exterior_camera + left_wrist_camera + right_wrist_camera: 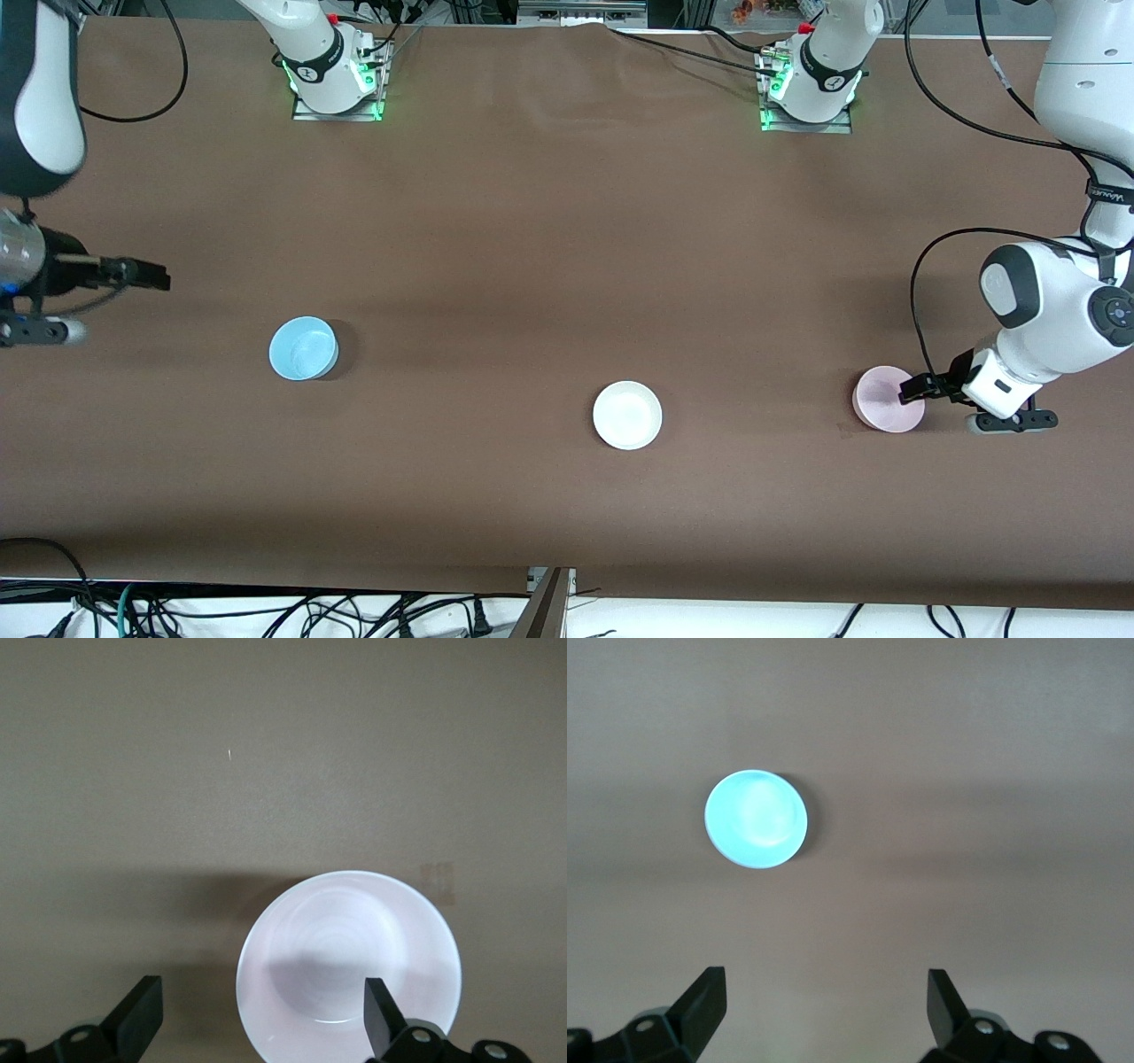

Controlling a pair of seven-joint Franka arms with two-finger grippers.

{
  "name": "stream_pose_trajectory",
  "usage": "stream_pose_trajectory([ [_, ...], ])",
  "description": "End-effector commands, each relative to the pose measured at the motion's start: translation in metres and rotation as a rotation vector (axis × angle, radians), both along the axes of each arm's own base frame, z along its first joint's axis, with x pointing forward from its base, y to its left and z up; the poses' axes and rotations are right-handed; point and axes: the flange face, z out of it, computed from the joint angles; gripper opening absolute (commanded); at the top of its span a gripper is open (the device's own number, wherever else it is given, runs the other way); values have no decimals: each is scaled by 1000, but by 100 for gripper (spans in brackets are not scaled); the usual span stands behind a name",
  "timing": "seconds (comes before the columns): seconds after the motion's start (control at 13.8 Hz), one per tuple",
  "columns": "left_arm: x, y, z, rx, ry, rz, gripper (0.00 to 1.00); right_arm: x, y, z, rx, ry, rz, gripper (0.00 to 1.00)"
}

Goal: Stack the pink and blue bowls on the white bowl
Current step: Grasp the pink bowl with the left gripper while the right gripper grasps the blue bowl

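The empty white bowl point(627, 416) has a matching round rim, so when I lower the pink bowl point(884, 402), it should nest inside and almost hide the white bowl.
The white bowl point(627, 415) stands alone on the brown table, between the other two bowls. The pink bowl point(880, 403) is toward the left arm's end. My left gripper point(917, 388) is low over the pink bowl's rim and open. In the left wrist view the pink bowl point(350, 948) looks pale, with one finger over its inside and the other outside it, and the gripper point(261, 1019) is empty. The blue bowl point(303, 348) is toward the right arm's end. My right gripper point(142, 273) is open and empty, up over bare table. The right wrist view shows the blue bowl point(756, 819) well away from the gripper point(824, 1005).
The arm bases point(337, 80) point(811, 89) stand along the table's edge farthest from the front camera. Loose cables point(266, 611) hang below the table's near edge. The brown table cover point(549, 266) is bare between the bowls and the bases.
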Motion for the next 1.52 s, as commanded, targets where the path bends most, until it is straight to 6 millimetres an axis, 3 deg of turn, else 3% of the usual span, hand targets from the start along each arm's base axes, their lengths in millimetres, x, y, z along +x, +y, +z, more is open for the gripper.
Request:
stream_pose_trajectory([
  [0.0, -6, 4, -14, 36, -19, -21, 100, 18, 3, -37, 12, -2, 6, 100],
  [0.22, -14, 9, -25, 42, -39, -10, 98, 36, 28, -90, 11, -2, 39, 100],
  [0.58, -21, 6, -32, 33, -18, 37, 74, 51, 43, -177, 17, -94, 62, 100],
  [0.79, -21, 6, -32, 33, -17, 43, 38, 40, 45, -212, 53, -113, 34, 100],
  [0.94, -21, 5, -32, 33, -16, 40, 7, 34, 44, -223, 53, -102, 34, 100],
  [1.01, -21, 5, -32, 34, -14, 39, 1, 32, 44, -228, 53, -97, 34, 100],
  [1.23, -20, 4, -30, 36, -17, 36, 0, 18, 44, -252, 52, -106, 38, 100],
  [1.44, -19, -2, -26, 34, -23, 58, 0, 16, 42, -256, 53, -100, 43, 100],
])
